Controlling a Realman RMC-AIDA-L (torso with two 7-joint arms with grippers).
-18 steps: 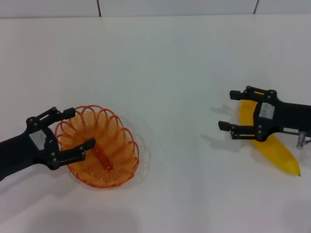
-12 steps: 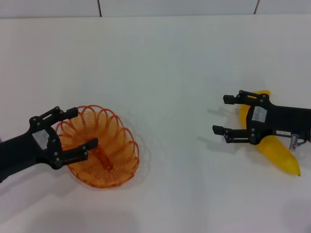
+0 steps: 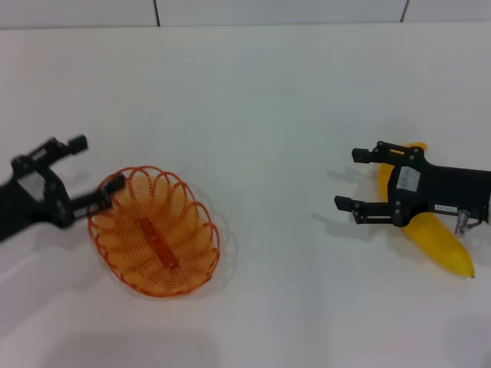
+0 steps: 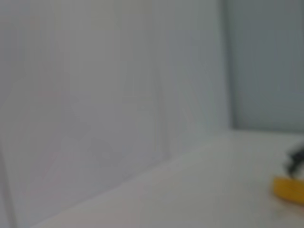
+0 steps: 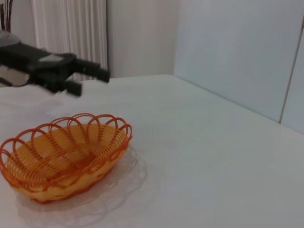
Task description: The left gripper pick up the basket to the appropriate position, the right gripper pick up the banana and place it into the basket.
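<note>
My left gripper needs to move outward, tilt down and put its fingers on both sides of the rim's near end, because it is pointing level with its fingers beside the basket's rim [image 3: 93, 224].
The orange wire basket [image 3: 181, 230] stands empty on the white table at the left. It also shows in the right wrist view [image 5: 61, 156]. My left gripper [image 3: 98, 163] is open and empty, just left of the basket's rim, with one fingertip close to the rim. It shows in the right wrist view [image 5: 90, 81] raised behind the basket. The yellow banana [image 3: 433, 238] lies on the table at the far right. My right gripper [image 3: 349, 179] is open and empty; its body lies over the banana and its fingers reach left past it. A yellow end of the banana [image 4: 289, 189] shows in the left wrist view.
The white table [image 3: 268, 115] stretches between the basket and the banana. A tiled wall edge runs along the far side of the table.
My left gripper has pulled off the basket's rim and moved left and back, staying open. The basket stays where it was. My right gripper shifted a little left, then held still.
</note>
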